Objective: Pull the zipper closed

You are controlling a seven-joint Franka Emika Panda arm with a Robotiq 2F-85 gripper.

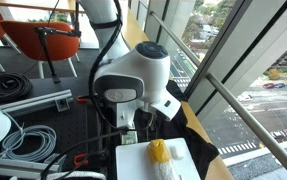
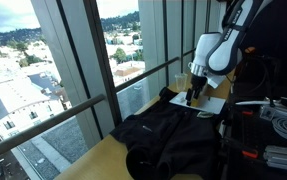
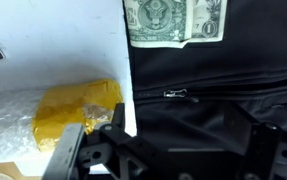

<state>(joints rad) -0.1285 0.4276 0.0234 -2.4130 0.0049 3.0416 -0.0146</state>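
Observation:
My open fingers have the metal pull [image 3: 175, 93] lying free midway across them, so I should go on lowering my gripper toward the zipper [image 3: 205, 97] until they are on both sides of the pull, then close.
A black jacket [image 2: 168, 130] lies on the wooden table by the window and also shows in an exterior view [image 1: 195, 132]. In the wrist view its zipper [image 3: 233, 88] runs as a thin line across the black fabric, with a small metal pull [image 3: 176, 94] at its left end. My gripper [image 3: 171, 152] is open, hovers just above the jacket with the pull between and ahead of its fingers, and holds nothing. In exterior view 2 the gripper [image 1: 131, 128] [image 2: 195, 93] hangs over the jacket's far end, and in exterior view 1 over its near end. The white chest logo is out of the wrist view.
A yellow object [image 3: 78, 112] lies on a white sheet [image 3: 53, 50] next to the jacket, and shows in an exterior view too [image 1: 159, 151]. A dollar bill [image 3: 173, 20] lies at the sheet's edge. Cables and equipment [image 1: 23, 135] crowd the side away from the window railing [image 2: 93, 105].

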